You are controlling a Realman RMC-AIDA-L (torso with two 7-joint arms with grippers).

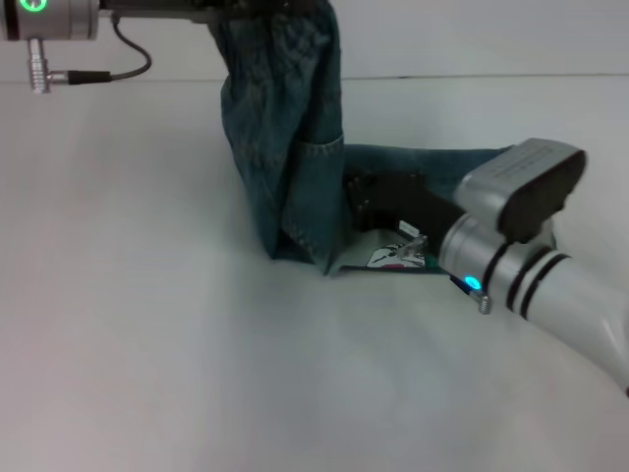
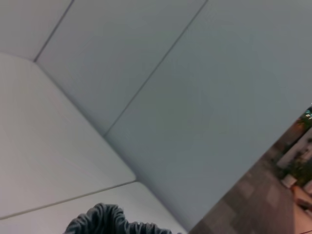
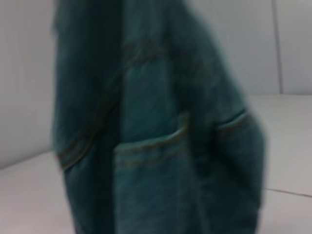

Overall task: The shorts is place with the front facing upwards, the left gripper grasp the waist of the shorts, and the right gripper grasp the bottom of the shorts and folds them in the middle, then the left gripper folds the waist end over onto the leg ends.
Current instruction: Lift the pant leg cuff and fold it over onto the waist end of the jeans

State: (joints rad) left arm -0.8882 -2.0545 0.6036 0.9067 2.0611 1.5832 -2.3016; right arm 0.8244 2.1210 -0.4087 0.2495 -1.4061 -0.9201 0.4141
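Note:
Next, I move my right gripper back to the clear table (image 1: pixel 598 110) before my left gripper folds, because my right gripper is over the leg ends (image 1: pixel 447 165) where the waist end must land.
The blue denim shorts (image 1: pixel 285 147) hang upright from the top edge of the head view, where my left gripper (image 1: pixel 257 10) holds their waist end up off the table. Their lower part lies flat on the table and runs right under my right gripper (image 1: pixel 366 202), whose dark end hovers just above the leg end. A printed label (image 1: pixel 398 258) shows at the cloth's near edge. The left wrist view catches only a bunched bit of cloth (image 2: pixel 112 222). Hanging denim with pocket seams (image 3: pixel 156 146) fills the right wrist view.
A white table (image 1: pixel 147 344) spreads to the left and front of the shorts. A cable and plug (image 1: pixel 59 69) dangle from my left arm at the far left. My right forearm (image 1: pixel 550 285) crosses the near right corner.

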